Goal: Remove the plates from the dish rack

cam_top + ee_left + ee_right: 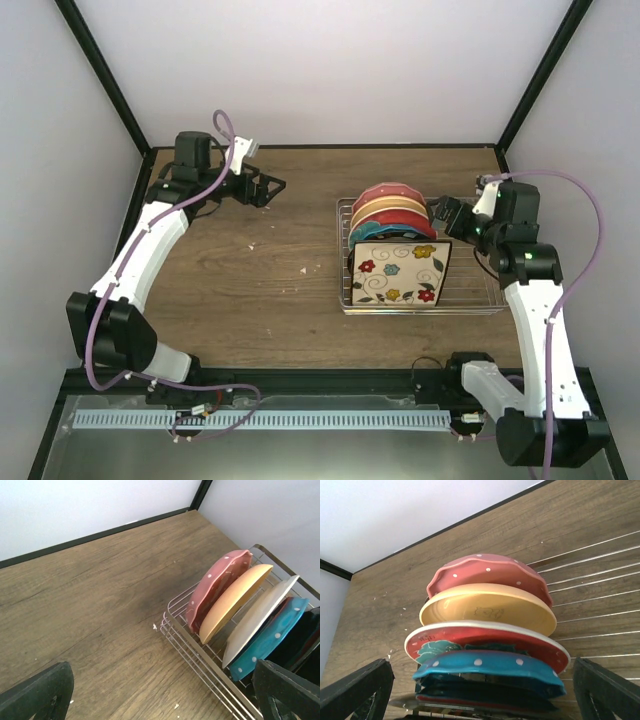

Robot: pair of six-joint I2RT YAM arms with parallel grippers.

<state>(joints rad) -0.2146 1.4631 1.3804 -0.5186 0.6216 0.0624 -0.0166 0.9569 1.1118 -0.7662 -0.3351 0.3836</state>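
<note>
The square cream floral plate (400,272) stands nearest my base, its side edge (353,276) open to my left gripper, so I should keep going there until my fingers straddle that edge.
The silver wire dish rack (470,300) sits right of centre with plates standing on edge in it. From the back: pink-red scalloped (392,190), orange-yellow (392,207), red with a teal flower (485,640) and teal polka-dot (485,665). The square cream floral plate (400,272) leans at the front. A darker plate in front of the teal one is mostly hidden. My right gripper (440,213) is open at the plates' right edge, above them. My left gripper (262,187) is open over bare table at the far left, apart from the rack (200,652).
The wooden table (260,270) is bordered by a black frame and white walls close behind and at both sides. The rack's right half (475,270) holds no plates. Small white specks lie on the wood near the rack's left corner (155,626).
</note>
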